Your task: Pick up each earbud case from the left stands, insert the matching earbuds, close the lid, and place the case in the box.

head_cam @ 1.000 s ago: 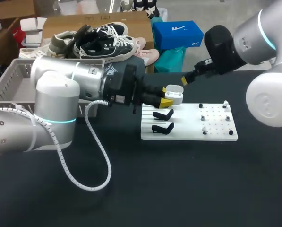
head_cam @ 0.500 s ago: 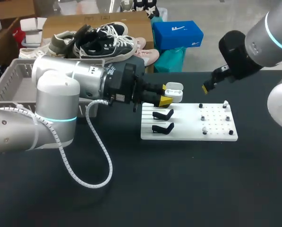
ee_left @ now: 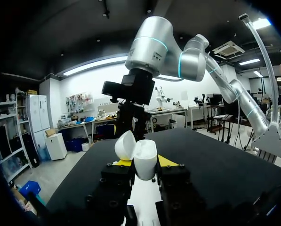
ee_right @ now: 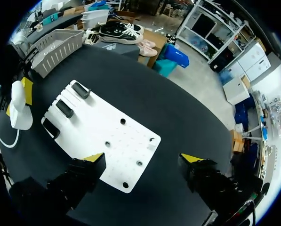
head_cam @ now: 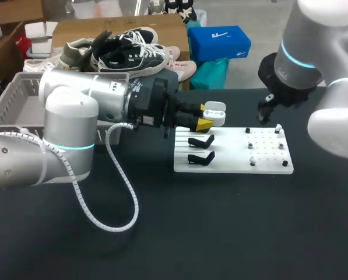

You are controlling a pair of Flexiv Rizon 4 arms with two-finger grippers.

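The small white earbud sticks up from its black peg, so the earbud will come off alone when the robot lifts, and the peg will stay standing.
A white earbud case with its lid up is held above the far left corner of the white board. My left gripper is shut on it. In the left wrist view the case stands upright between the yellow tips, its lid tilted open. My right gripper hangs over the board's far right part, near small earbuds on pegs. In the right wrist view its fingers stand wide open above the board, with nothing between them. The case shows off to the side.
Three empty black stands sit on the board's left part. A grey basket stands at the table's far left, behind my left arm. A white spiral cable loops onto the black table top in front.
My right arm has pulled away from the case and moved over the board's right end with the gripper pointing down. The left arm and case have stayed put.
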